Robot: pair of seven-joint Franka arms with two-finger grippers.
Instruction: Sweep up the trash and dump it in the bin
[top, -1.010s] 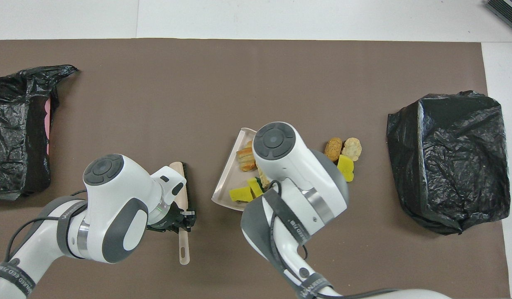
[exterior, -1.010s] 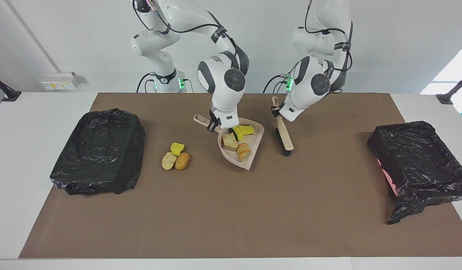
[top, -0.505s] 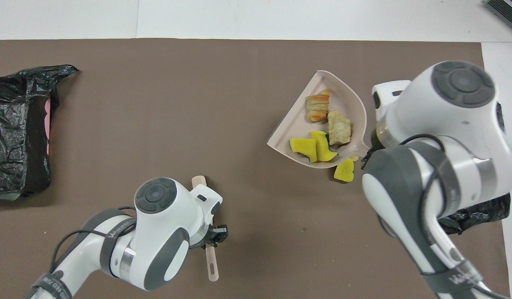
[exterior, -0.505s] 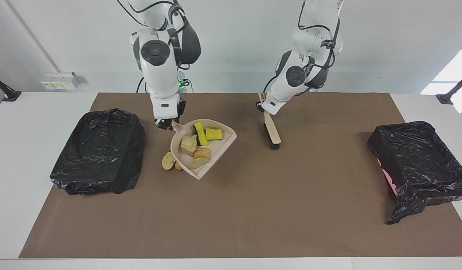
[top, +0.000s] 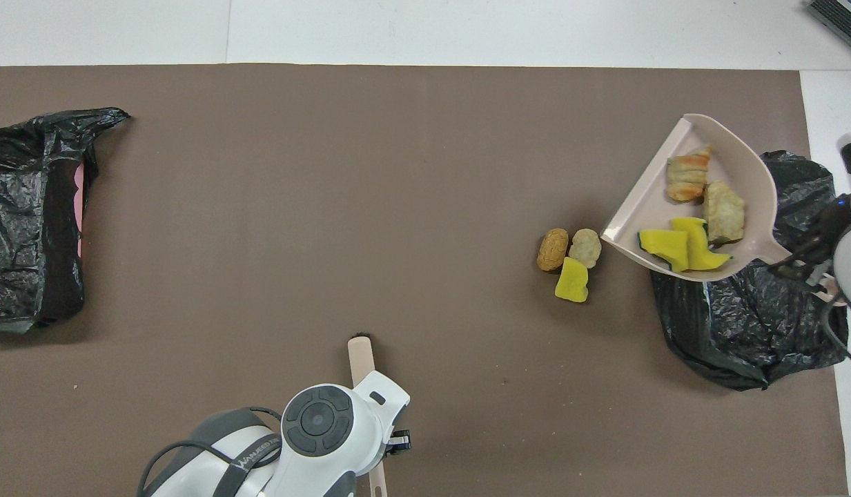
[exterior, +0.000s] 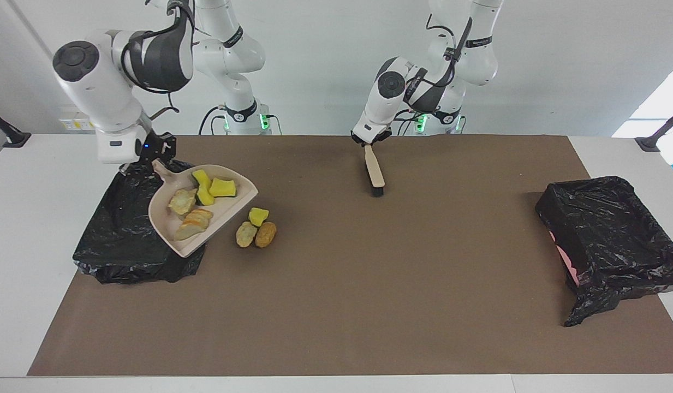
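The dustpan's open edge [top: 644, 177] sticks out past the black-bagged bin over the mat, so next my right gripper pulls that edge back over the bin [top: 735, 319] before it tips the dustpan.
My right gripper [exterior: 153, 164] is shut on the handle of the beige dustpan [exterior: 235, 204] and holds it raised over the black-bagged bin [exterior: 123, 234] at the right arm's end. Several pieces of trash [exterior: 197, 202] lie in the pan: two yellow sponge wedges and two bread-like chunks. Three more lumps of trash [exterior: 256, 226] lie on the brown mat beside the bin: one yellow, one tan, one golden-brown. In the overhead view the dustpan [top: 715, 148], its trash [top: 694, 214], the loose lumps [top: 570, 259] and the bin [top: 742, 324] show. My left gripper [exterior: 367, 143] is shut on the handle of the brush [exterior: 375, 172].
A second black-bagged bin [exterior: 609, 234] stands at the left arm's end of the table, also in the overhead view [top: 25, 214]. The brush [top: 361, 355] hangs bristles down, near the robots' edge of the mat [exterior: 369, 300].
My right arm has lifted the loaded dustpan and carried it from mid-table over the loose lumps to above the bin. My left arm has drawn the brush back toward the robots.
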